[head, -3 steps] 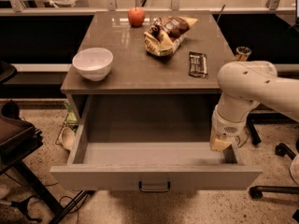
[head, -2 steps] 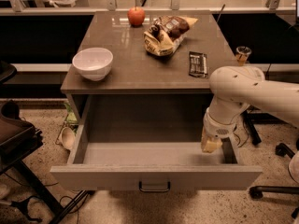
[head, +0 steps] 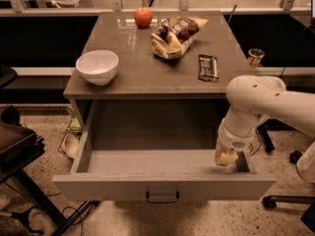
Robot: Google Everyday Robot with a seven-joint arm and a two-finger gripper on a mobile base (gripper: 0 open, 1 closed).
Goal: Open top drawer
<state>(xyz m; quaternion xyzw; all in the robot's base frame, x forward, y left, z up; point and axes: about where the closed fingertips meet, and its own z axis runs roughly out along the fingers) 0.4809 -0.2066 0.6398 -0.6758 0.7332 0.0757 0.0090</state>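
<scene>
The top drawer [head: 228,173] has my gripper inside it, behind the drawer's front panel, so I keep pulling the panel [head: 226,188] away from the table until the drawer is all the way open.
The top drawer [head: 162,185] stands pulled far out from under the grey table [head: 147,77]. It has a flat grey front, a small dark bar handle [head: 162,196] at the centre, and a deep plain grey box with nothing in it. My gripper [head: 226,157] hangs from the white arm [head: 261,102] at the drawer's right end, low inside the box near its right wall and just behind the front panel. It is well to the right of the handle.
On the tabletop are a white bowl [head: 97,66], a red apple [head: 143,16], a snack bag [head: 174,36] and a dark wrapped bar [head: 208,67]. A black chair [head: 17,149] stands at the left. A chair base [head: 288,199] lies at the right.
The arm's end has shifted a little left and lower into the drawer's right side. The drawer has stayed pulled out.
</scene>
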